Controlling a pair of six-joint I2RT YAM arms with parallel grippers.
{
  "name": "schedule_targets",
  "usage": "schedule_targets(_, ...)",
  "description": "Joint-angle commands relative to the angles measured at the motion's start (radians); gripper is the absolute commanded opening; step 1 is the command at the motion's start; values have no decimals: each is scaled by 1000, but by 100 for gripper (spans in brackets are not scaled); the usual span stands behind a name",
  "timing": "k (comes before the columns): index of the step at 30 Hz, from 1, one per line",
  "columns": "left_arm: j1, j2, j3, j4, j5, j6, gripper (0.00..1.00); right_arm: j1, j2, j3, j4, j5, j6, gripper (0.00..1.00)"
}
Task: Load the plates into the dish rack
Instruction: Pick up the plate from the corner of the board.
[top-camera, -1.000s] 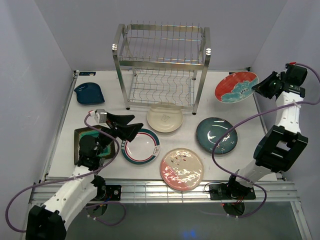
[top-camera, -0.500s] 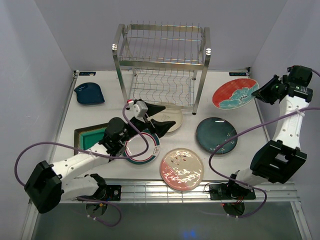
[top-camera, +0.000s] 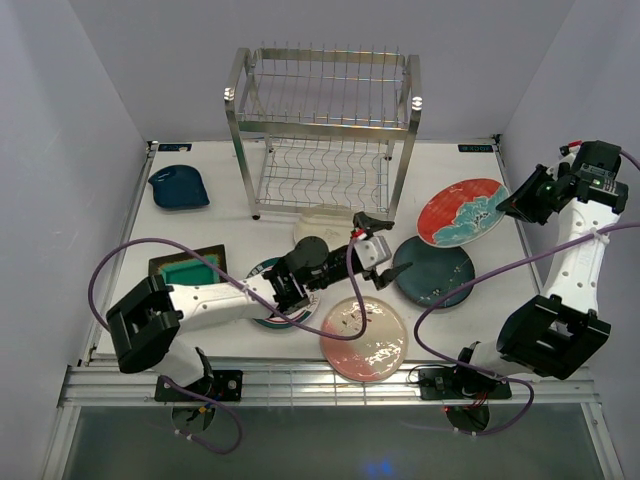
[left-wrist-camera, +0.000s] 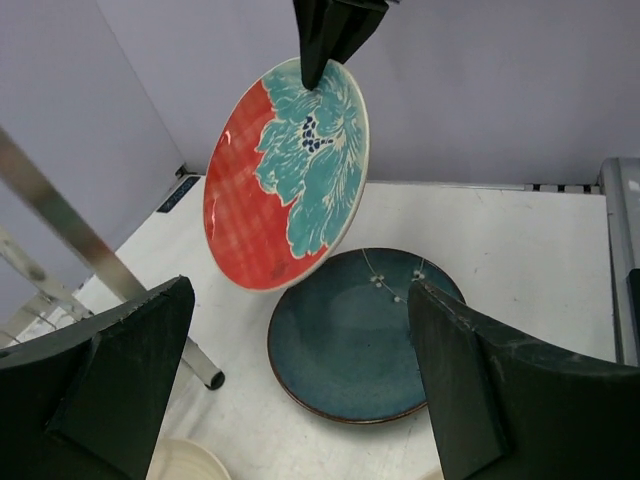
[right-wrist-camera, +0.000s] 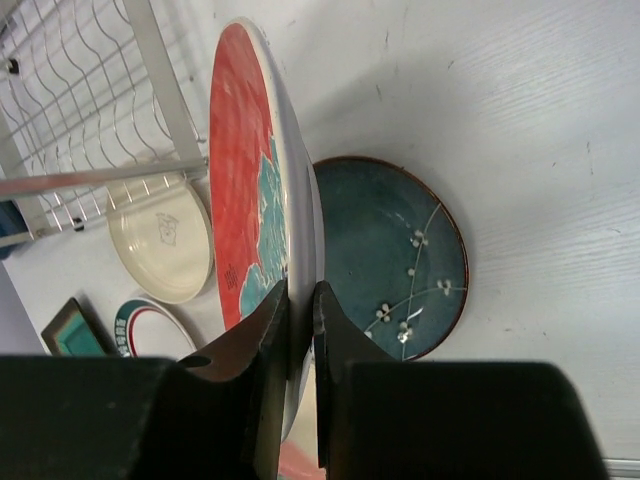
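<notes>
My right gripper is holding the red-teal plate by its upper edge, and the plate's lower rim (left-wrist-camera: 303, 280) is free. My left gripper should carry on reaching until its fingers are on both sides of that rim (top-camera: 441, 244).
My right gripper (top-camera: 508, 204) is shut on the rim of the red-teal patterned plate (top-camera: 462, 212) and holds it tilted on edge in the air, right of the dish rack (top-camera: 322, 130). In the right wrist view the jaws (right-wrist-camera: 300, 310) pinch the plate's rim (right-wrist-camera: 250, 170). The dark teal plate (top-camera: 432, 270) lies flat below it. My left gripper (top-camera: 383, 248) is open and empty, high over the table, facing the dark teal plate (left-wrist-camera: 360, 340) and the held plate (left-wrist-camera: 290, 190). The cream plate (top-camera: 325, 214) lies at the rack's foot.
The pink speckled plate (top-camera: 363, 338) lies near the front. The white green-red rimmed plate (top-camera: 262, 300) is partly under my left arm. The square green plate (top-camera: 188, 270) and small dark blue plate (top-camera: 178, 187) lie at the left. A rack post (left-wrist-camera: 70, 240) stands near my left gripper.
My left arm has swung right across the table, from over the rimmed plate to beside the dark teal plate. My right gripper has carried the red-teal plate toward the front and slightly left.
</notes>
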Motion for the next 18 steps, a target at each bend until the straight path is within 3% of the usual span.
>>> schedule_targets(1,-46,37,91,-26,-44,188,98,-5,-29,36,21,-149,-23,8)
schedule_targets(7,-150,203,182,-40,-206,472,98,-5,-48,-13,-16,-196,-63,8)
schedule_targets(13,-204,333,274,-41,-279,582,98,-5,-90,-41,-21,-207,-58,8)
schedule_targets(18,-213,367,300,-41,-286,590,98,-5,-120,-59,-19,-205,-58,8)
